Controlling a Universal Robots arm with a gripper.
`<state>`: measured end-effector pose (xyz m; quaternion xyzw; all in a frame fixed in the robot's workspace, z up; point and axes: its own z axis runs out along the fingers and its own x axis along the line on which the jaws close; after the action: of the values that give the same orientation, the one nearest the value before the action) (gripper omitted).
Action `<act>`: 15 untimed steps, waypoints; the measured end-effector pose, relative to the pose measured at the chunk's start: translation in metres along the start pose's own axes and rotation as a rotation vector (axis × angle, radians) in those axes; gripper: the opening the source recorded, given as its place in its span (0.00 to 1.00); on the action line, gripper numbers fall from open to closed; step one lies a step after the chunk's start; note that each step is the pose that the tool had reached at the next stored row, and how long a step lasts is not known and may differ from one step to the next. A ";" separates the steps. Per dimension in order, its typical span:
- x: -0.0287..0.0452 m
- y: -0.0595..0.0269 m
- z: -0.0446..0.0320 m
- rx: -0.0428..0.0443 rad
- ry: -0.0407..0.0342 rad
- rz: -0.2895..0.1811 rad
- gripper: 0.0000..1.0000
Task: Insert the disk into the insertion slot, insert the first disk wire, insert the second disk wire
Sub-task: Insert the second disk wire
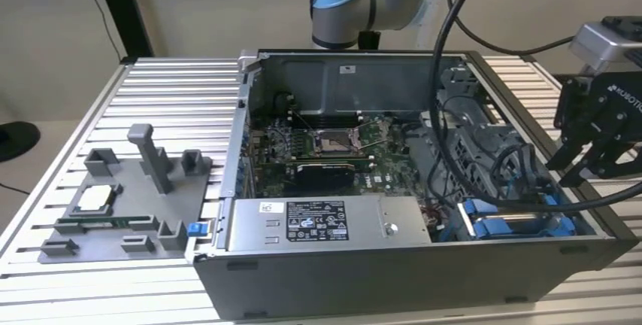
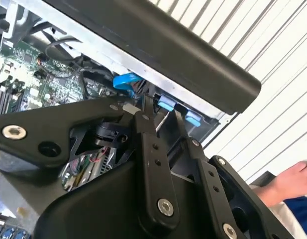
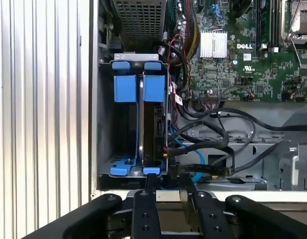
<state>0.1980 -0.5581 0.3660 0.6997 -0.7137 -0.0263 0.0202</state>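
Slack loops (image 3: 217, 142) are lying loose next to the bay, so the black disk wire (image 3: 195, 170) will curl and trail along when the robot's gripper brings the wire's end down to the disk.
The open computer case (image 1: 401, 265) stands on a ribbed aluminium table. At its corner on the exterior view's right is the insertion slot (image 3: 106, 124), a grey bay with bright blue rails and tabs (image 1: 516, 226). The disk (image 3: 154, 129) stands on edge inside one half of the bay, between blue rails; the other half is bare. A blue wire (image 3: 199, 155) and black wires (image 3: 213, 142) lie loose beside the bay. I cannot tell if any is plugged into the disk. My gripper (image 3: 167, 185) hangs just outside the case wall by the bay (image 1: 592, 167), open with a narrow gap and holding nothing.
A grey power supply box (image 1: 321, 223) with a label fills the case front, with the motherboard (image 1: 331, 144) behind it. A perforated cage (image 3: 141, 20) adjoins the bay. A grey fixture (image 1: 120, 205) holds small parts at the exterior view's left. A person's hand (image 2: 292, 181) rests near the table.
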 end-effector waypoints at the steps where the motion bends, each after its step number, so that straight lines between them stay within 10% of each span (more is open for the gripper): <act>1: -0.0002 -0.0001 0.0007 -0.0043 0.0002 0.000 1.00; 9: -0.0005 -0.0003 0.0020 -0.1090 0.0021 0.001 1.00; 15: -0.0004 -0.0003 0.0020 -0.1125 0.0022 0.001 1.00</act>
<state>0.1982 -0.5576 0.3640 0.6971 -0.7114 -0.0656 0.0603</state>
